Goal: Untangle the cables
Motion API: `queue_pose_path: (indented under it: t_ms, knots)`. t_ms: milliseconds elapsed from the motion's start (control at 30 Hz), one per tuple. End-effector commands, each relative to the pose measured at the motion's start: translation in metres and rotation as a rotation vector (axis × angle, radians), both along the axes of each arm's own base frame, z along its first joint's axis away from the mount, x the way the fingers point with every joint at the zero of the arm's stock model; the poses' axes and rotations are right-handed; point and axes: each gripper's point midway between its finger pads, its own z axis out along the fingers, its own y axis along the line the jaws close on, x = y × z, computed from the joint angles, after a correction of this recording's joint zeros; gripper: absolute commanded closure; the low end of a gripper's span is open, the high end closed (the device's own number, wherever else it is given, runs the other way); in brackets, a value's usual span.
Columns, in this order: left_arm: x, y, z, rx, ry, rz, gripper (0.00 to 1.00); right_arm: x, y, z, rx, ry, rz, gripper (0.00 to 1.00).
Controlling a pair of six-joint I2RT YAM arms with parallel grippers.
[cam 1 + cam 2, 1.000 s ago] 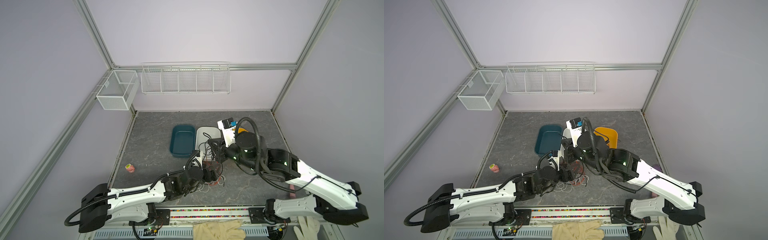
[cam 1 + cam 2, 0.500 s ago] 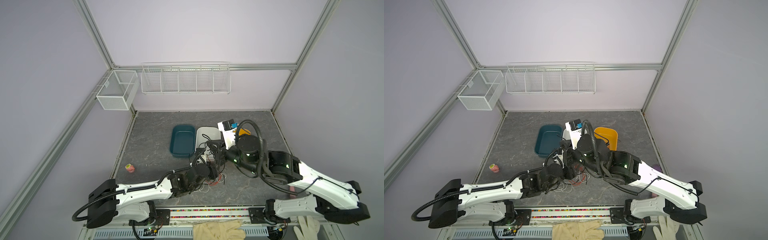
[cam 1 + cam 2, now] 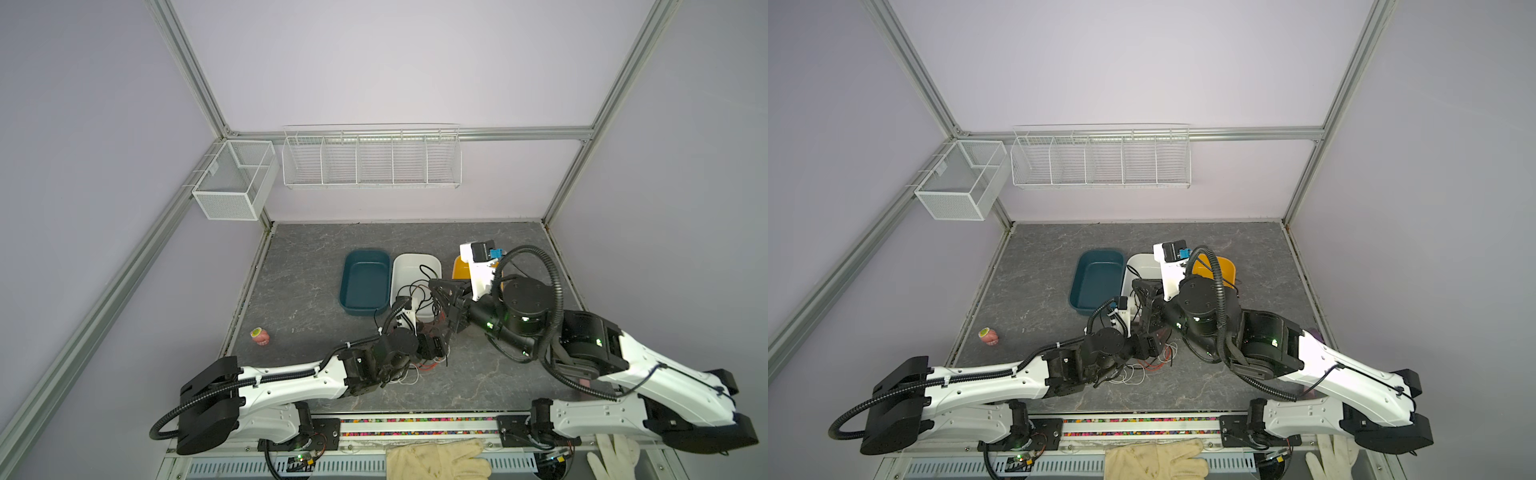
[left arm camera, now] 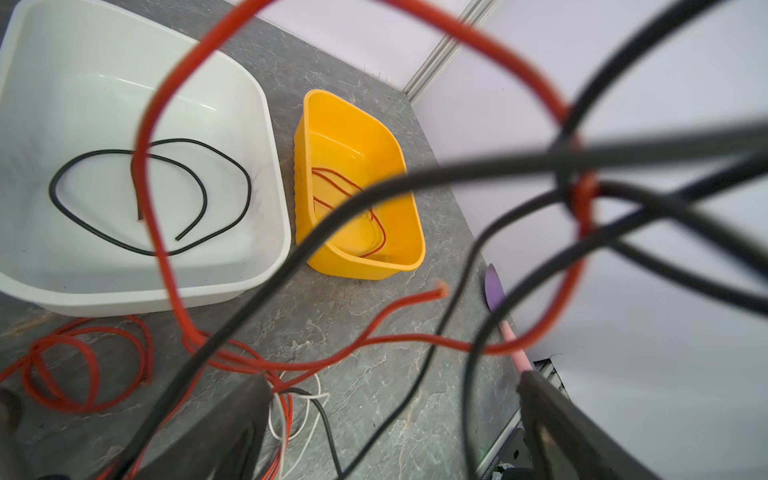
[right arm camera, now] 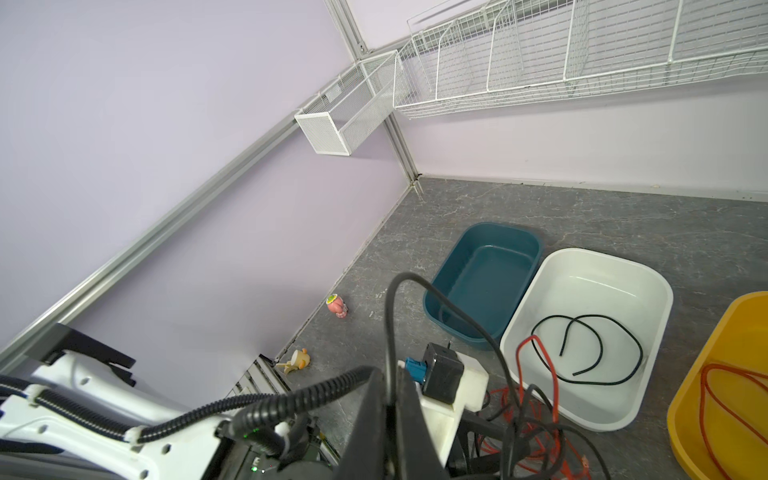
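The black cable lies across the gap of my left gripper's open fingers. My left gripper should go on moving down until the fingers close on that cable.
The cables are a tangle of red, black and white strands [image 3: 420, 300] [image 3: 1150, 362]. My right gripper [image 5: 390, 415] [image 3: 436, 291] [image 3: 1140, 289] is shut on a black cable [image 5: 388, 316], which lifts part of the tangle off the table. My left gripper [image 4: 395, 415] [image 3: 432, 347] [image 3: 1148, 345] is open, low beside the tangle. Black strands [image 4: 469, 374] hang through the gap between its fingers [image 4: 232, 428] without being pinched. In front of them hangs a red loop [image 4: 168, 270], and a white strand [image 4: 318, 397] lies on the table.
A white bin [image 4: 266, 124] [image 3: 415, 262] holds a loose black cable [image 4: 248, 187]. An orange bin [image 4: 409, 216] holds a red one [image 4: 332, 183]. To the left stands a teal bin [image 3: 365, 282]. A pink toy [image 3: 259, 336] lies left. Wire baskets [image 3: 370, 158] hang on the back wall.
The left arm has stretched further in toward the tangle, its elbow moving forward. The right gripper has kept its hold and moved to the right.
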Motion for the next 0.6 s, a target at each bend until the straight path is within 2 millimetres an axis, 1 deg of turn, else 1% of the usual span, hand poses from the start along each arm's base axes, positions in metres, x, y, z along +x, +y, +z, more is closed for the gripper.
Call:
queue_pose_path:
  t_ms: [0, 100, 167, 233, 333, 467, 567]
  knots:
    - [0.002, -0.004, -0.009, 0.029, -0.009, 0.004, 0.06, -0.007, 0.01, 0.0, 0.064, 0.039, 0.032, 0.93]
    - [0.004, -0.007, -0.009, 0.057, -0.019, 0.009, 0.08, -0.016, 0.012, 0.003, 0.072, 0.033, 0.047, 0.93]
    - [0.006, -0.007, -0.011, 0.066, -0.023, 0.018, 0.09, -0.019, 0.01, 0.009, 0.08, 0.019, 0.049, 0.93]
    - [0.009, -0.006, -0.016, 0.076, -0.025, 0.034, 0.09, -0.024, 0.009, 0.014, 0.09, 0.016, 0.064, 0.93]
    - [0.007, -0.007, -0.029, 0.075, -0.01, 0.024, 0.08, -0.03, 0.008, 0.021, 0.117, 0.012, 0.085, 0.93]
    - [0.0, -0.011, -0.048, 0.063, 0.023, -0.015, 0.08, -0.032, 0.004, 0.023, 0.126, 0.007, 0.087, 0.93]
    - [-0.007, -0.013, -0.068, 0.066, 0.06, -0.046, 0.09, -0.035, 0.001, 0.026, 0.152, 0.007, 0.099, 0.93]
